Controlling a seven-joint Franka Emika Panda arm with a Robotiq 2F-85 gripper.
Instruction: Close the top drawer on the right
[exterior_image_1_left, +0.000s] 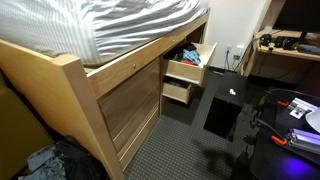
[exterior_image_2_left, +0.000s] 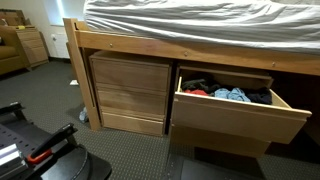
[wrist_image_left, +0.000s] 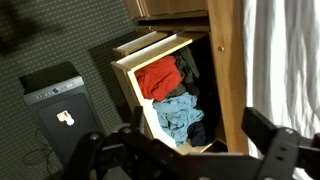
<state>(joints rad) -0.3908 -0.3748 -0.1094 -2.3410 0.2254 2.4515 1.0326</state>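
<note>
Next, my gripper moves out past the drawer's front panel (exterior_image_2_left: 240, 119) and comes down in front of it before pushing, because it hangs high over the top drawer's clothes (exterior_image_2_left: 230, 94).
The top drawer (exterior_image_1_left: 186, 70) is pulled out from under the pine bed frame and also shows in an exterior view (exterior_image_2_left: 240, 116). It holds red (wrist_image_left: 158, 75), light blue (wrist_image_left: 178, 112) and dark clothes. In the wrist view I look down into it past its pale front panel (wrist_image_left: 128, 82). My gripper (wrist_image_left: 180, 140) hangs above the drawer's contents, open and empty, with its fingers at the lower left and lower right of the wrist view. The gripper is not seen in either exterior view. A smaller, shallower drawer (exterior_image_1_left: 178, 93) below is also open.
A black computer tower (wrist_image_left: 55, 100) stands on the carpet beside the drawers, also in an exterior view (exterior_image_1_left: 222, 110). A closed pine drawer unit (exterior_image_2_left: 130, 90) sits beside the open drawer. A striped mattress (exterior_image_1_left: 130, 25) overhangs above. A desk (exterior_image_1_left: 290, 45) stands at the back.
</note>
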